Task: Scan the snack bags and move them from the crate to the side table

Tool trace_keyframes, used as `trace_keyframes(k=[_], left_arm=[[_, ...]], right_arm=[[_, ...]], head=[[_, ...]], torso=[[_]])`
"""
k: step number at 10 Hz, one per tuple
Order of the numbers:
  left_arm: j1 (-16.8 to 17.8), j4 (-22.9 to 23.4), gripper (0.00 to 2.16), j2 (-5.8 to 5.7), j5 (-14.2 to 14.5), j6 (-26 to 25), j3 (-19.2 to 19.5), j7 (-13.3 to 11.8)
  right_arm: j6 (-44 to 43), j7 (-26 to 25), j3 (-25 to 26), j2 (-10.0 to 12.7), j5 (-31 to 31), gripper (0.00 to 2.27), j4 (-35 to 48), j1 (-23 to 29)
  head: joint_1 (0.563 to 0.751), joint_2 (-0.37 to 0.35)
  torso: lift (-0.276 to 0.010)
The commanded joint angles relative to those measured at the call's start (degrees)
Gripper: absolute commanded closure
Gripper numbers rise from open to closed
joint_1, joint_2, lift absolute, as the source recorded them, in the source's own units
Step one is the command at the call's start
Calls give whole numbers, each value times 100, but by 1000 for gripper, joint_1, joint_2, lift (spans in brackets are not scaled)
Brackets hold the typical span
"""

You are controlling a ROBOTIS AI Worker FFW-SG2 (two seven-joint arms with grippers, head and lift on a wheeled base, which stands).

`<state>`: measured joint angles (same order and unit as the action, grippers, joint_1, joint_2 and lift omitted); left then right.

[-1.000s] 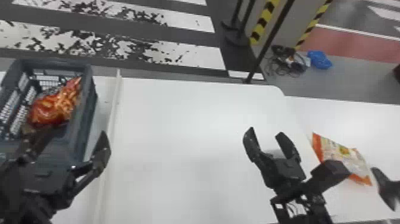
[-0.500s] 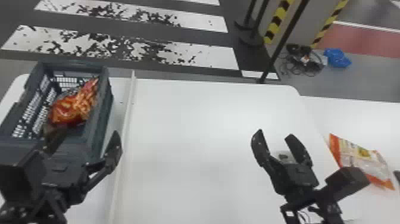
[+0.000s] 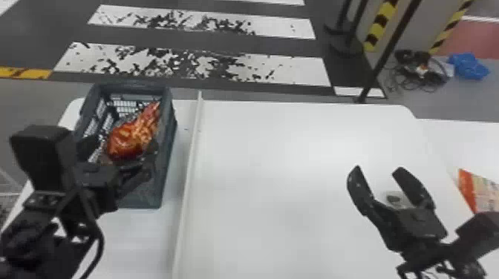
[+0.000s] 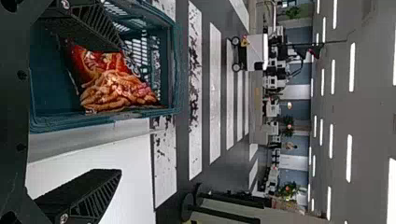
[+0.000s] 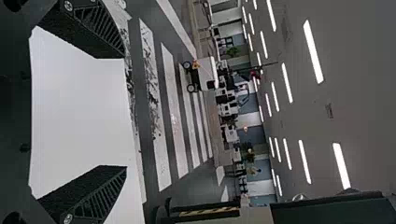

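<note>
I expect the grey-green crate (image 3: 165, 144) to be empty when I lift out the lone red and orange snack bag, because slotted walls (image 3: 127, 106) can be seen around that bag.
In the head view the left gripper (image 3: 120, 148) is over the near part of the grey-green crate (image 3: 169, 148), beside the red and orange snack bag (image 3: 128, 139) lying inside. The left wrist view shows that snack bag (image 4: 109, 81) in the crate (image 4: 51, 93); the left gripper (image 4: 100, 109) is open, its fingers wide apart with nothing held. Over the white table at the right, the right gripper (image 3: 378, 174) stands open and holds nothing; the right wrist view shows the same gripper (image 5: 119, 112) spread. Another orange and white snack bag (image 3: 482, 193) lies on the side table at the far right.
A thin raised pale strip (image 3: 189, 178) runs along the white table (image 3: 278, 178) between the crate and the right arm. The side table (image 3: 460, 144) adjoins at the right. A dark pole (image 3: 386, 55) rises behind the back edge; cables and a blue bag (image 3: 468, 66) lie on the floor.
The head view has swung leftward, shifting the tables and crate to the right in it. My left arm has moved forward, from the crate's near side to over it. The right gripper stays open.
</note>
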<state>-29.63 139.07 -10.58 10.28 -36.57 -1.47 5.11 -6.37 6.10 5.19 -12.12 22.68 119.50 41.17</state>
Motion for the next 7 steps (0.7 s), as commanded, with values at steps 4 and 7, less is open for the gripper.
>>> trace_keyframes(k=[4, 7], left_arm=[[1680, -1365, 76, -32, 537, -399, 244, -168], [2506, -2446, 76, -58, 686, -399, 252, -230]], right_arm=[[141, 5, 140, -88, -53, 76, 100, 84], [405, 14, 184, -88, -35, 76, 65, 67]], head=[[695, -74], [695, -49]], torso=[[-87], [-87]])
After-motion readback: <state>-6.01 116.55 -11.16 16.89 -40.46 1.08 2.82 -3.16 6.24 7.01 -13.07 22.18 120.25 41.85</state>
